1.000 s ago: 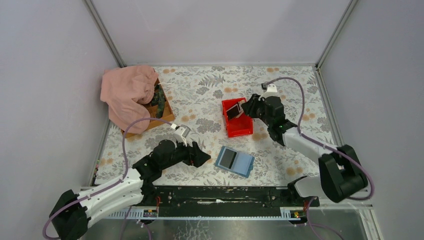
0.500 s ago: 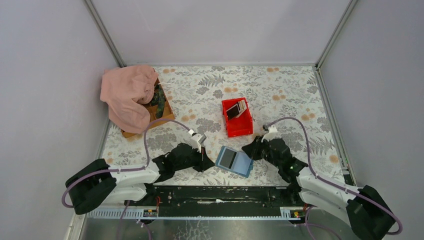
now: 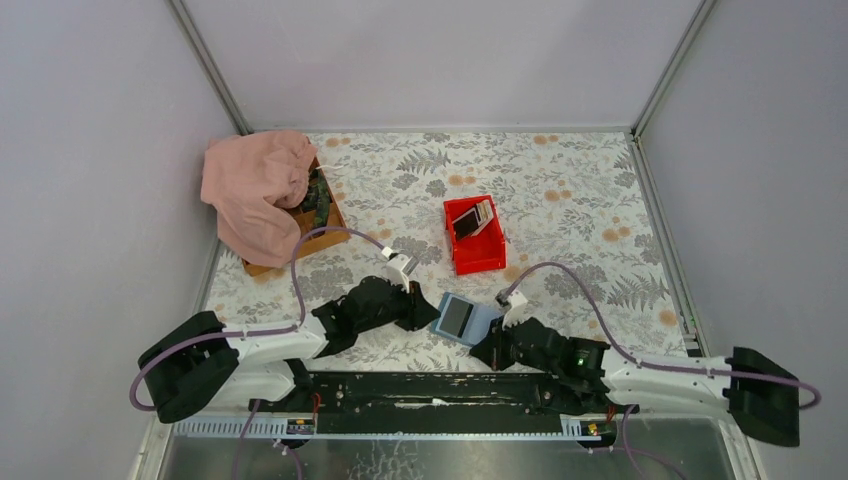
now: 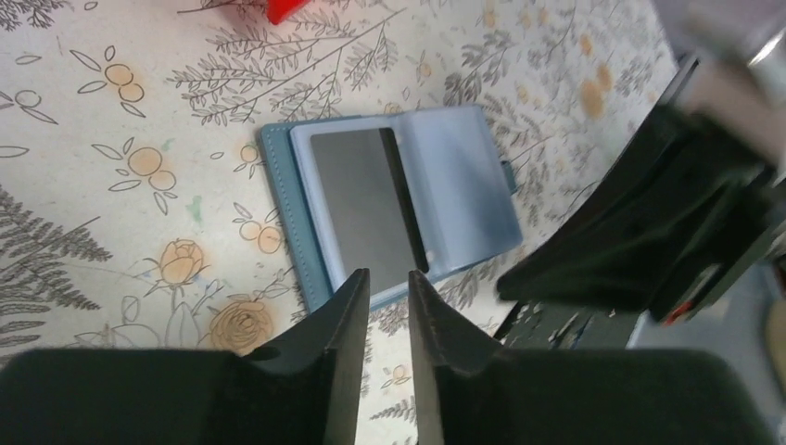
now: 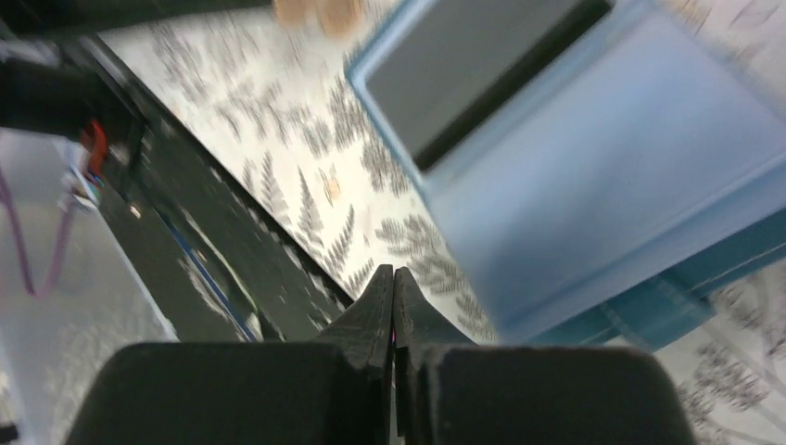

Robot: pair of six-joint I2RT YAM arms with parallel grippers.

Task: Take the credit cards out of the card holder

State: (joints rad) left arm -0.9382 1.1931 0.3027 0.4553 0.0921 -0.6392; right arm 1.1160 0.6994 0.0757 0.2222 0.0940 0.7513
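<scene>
The dark card sits deep in its sleeve with a thin part of the card showing (image 4: 405, 200). Next, my left gripper pins the card holder's edge (image 4: 316, 289) while my right gripper pulls.
The blue card holder (image 3: 485, 325) lies open on the flowered table, with a dark credit card (image 3: 457, 317) in its left half. More credit cards (image 3: 473, 219) stand in the red bin (image 3: 478, 258). My left gripper (image 3: 427, 314) sits at the holder's left edge, its jaws a narrow gap apart with nothing between them. The left wrist view has the gripper (image 4: 387, 278) just short of the card holder (image 4: 463, 195) and the dark card (image 4: 366, 199). My right gripper (image 3: 482, 352) is shut and empty by the holder's near edge. In the right wrist view its tips (image 5: 391, 273) point past the holder (image 5: 602, 176).
A pink cloth (image 3: 255, 185) drapes over a brown box (image 3: 325, 215) at the back left. The black rail (image 3: 440, 390) runs along the near table edge just in front of my right gripper. Grey walls close in the table on three sides.
The right arm left a card in the red bin and swung back to the holder's near edge, shutting its jaws. The left gripper slid right to the holder's left edge.
</scene>
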